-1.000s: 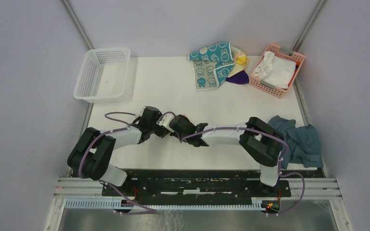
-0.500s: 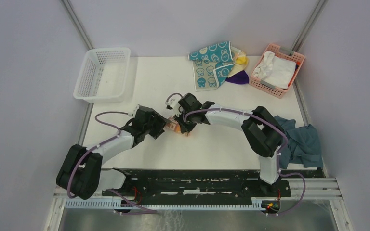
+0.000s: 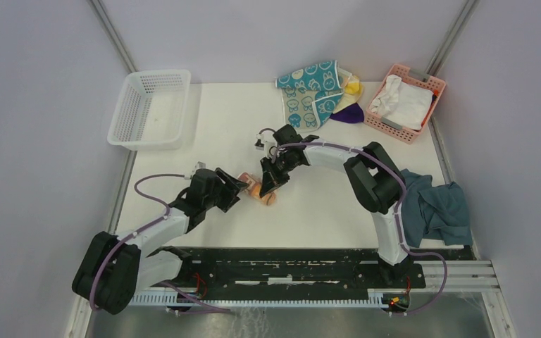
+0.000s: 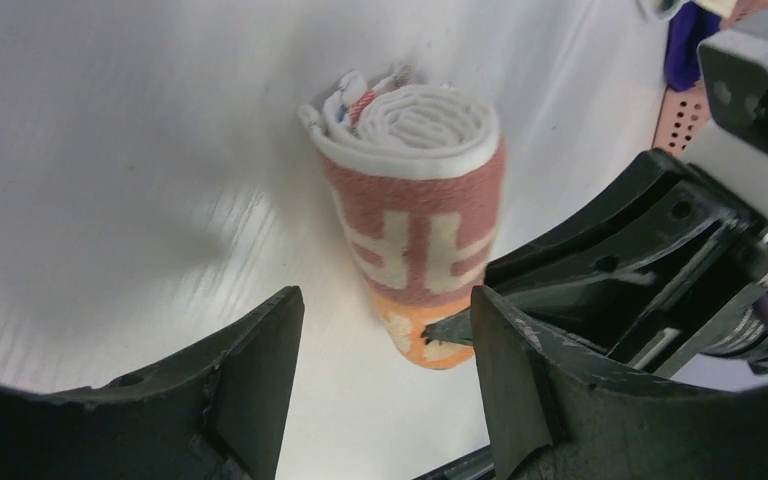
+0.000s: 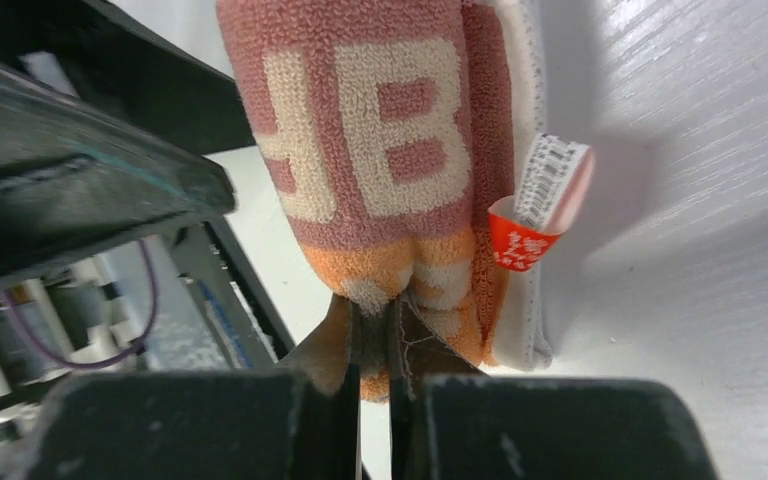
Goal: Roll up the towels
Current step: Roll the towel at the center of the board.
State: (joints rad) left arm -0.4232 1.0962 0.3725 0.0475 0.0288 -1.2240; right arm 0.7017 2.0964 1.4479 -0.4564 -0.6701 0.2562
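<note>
Next, I take the roll's middle [image 4: 416, 248] with my left gripper, because my right gripper is pinching only the roll's orange end [image 5: 368, 282] and the white mesh basket stands on my left gripper's side.
A peach-orange printed towel [image 3: 257, 191] lies rolled into a tight cylinder mid-table. In the right wrist view my right gripper [image 5: 375, 325] is shut on a pinch of the orange end of this roll [image 5: 380, 150]; a small label [image 5: 540, 205] sticks out at its side. My left gripper [image 3: 241, 184] stands open just left of the roll, not touching it. The left wrist view shows the roll [image 4: 415, 200] ahead of the open left gripper [image 4: 385, 310]. More towels lie unrolled at the back: teal with rabbit faces [image 3: 313, 88], pale yellow [image 3: 353, 86], purple [image 3: 349, 114].
A white mesh basket [image 3: 148, 109] stands at the back left. A pink basket [image 3: 423, 77] holding a white cloth [image 3: 401, 102] is at the back right. A dull blue-grey cloth [image 3: 433, 208] hangs over the table's right edge.
The two wrists were bunched together over the roll. The right gripper has shut on the roll's end and its wrist swung toward the back. The left gripper opened and drew back leftward.
</note>
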